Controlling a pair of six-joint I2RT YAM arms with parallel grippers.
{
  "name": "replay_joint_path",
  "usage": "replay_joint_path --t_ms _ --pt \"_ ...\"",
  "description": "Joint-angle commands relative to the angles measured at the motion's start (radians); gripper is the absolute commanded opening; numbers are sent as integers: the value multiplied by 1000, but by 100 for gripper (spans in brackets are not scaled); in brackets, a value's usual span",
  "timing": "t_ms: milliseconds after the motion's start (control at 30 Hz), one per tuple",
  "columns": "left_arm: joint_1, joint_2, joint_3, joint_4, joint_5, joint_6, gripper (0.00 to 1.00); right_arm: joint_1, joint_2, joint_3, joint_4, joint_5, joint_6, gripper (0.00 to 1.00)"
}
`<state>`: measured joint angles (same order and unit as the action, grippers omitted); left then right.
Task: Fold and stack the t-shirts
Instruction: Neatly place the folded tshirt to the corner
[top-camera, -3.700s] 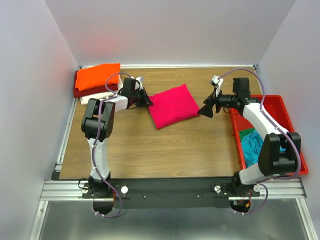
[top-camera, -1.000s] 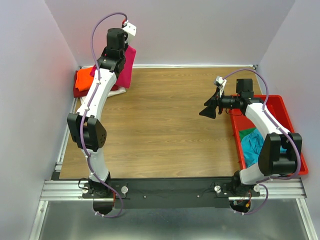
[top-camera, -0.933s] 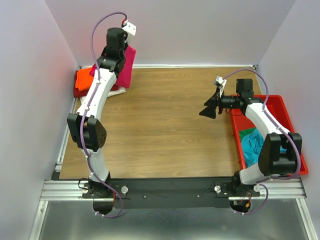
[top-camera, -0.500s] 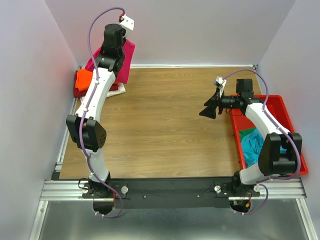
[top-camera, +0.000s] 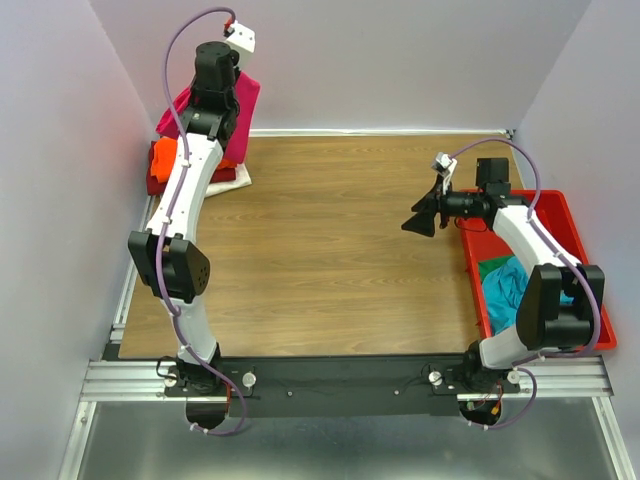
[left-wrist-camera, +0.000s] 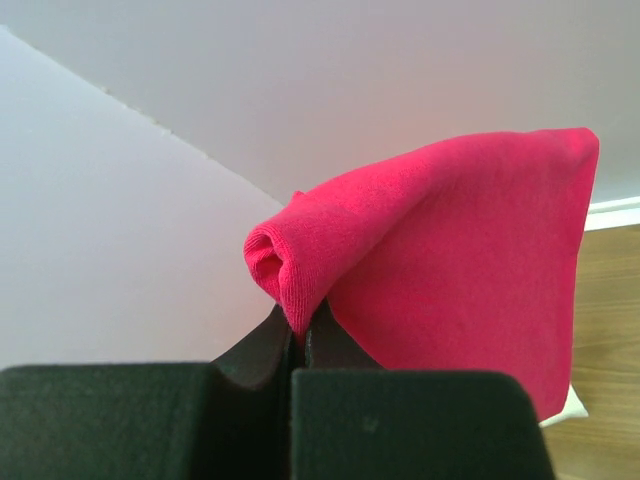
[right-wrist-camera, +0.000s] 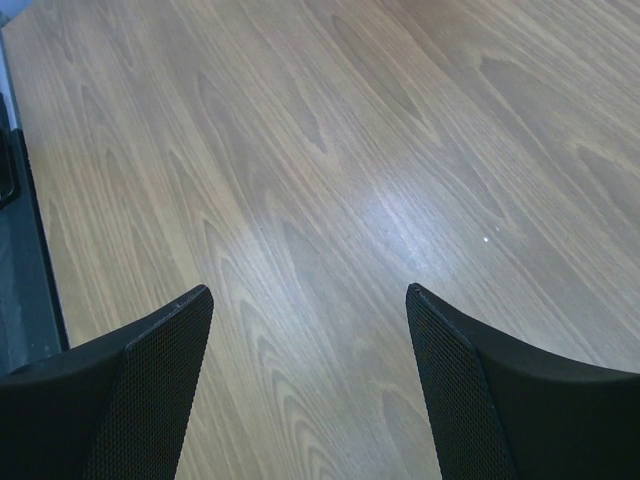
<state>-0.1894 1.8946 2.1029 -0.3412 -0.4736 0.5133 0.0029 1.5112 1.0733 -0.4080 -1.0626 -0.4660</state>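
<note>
The folded pink-red t-shirt (top-camera: 242, 122) is hanging neatly over the stack, so my left gripper should go on lowering the t-shirt until it lies across the orange shirt (top-camera: 163, 159), and then let go.
My left gripper (left-wrist-camera: 298, 335) is shut on an edge of the folded pink-red t-shirt (left-wrist-camera: 450, 260) and holds it high in the air at the back left, above the stack; the shirt (top-camera: 240, 95) hangs beside the raised arm. The stack at the back left corner shows an orange shirt (top-camera: 166, 158), a dark red shirt (top-camera: 155, 184) and a cream shirt (top-camera: 236, 180), partly hidden by the arm. My right gripper (top-camera: 412, 224) is open and empty, hovering over bare wood (right-wrist-camera: 310, 300). Teal (top-camera: 503, 290) and green (top-camera: 490, 268) shirts lie in the tray.
A red plastic tray (top-camera: 570, 240) stands along the right edge of the wooden table (top-camera: 330, 250). Grey walls close in the left, back and right sides. A metal rail (top-camera: 340, 378) runs along the near edge.
My left arm picked the pink-red shirt off the table centre, carried it to the back left and has kept raising it over the stack. The right arm has barely moved.
</note>
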Motion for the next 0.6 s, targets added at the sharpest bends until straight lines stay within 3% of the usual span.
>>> replay_joint_path --t_ms 0,567 --pt "22 12 45 67 -13 16 0 -35 14 2 -26 -26 -14 84" --pt "122 182 124 82 69 -27 0 -64 40 1 -32 -57 -13 84"
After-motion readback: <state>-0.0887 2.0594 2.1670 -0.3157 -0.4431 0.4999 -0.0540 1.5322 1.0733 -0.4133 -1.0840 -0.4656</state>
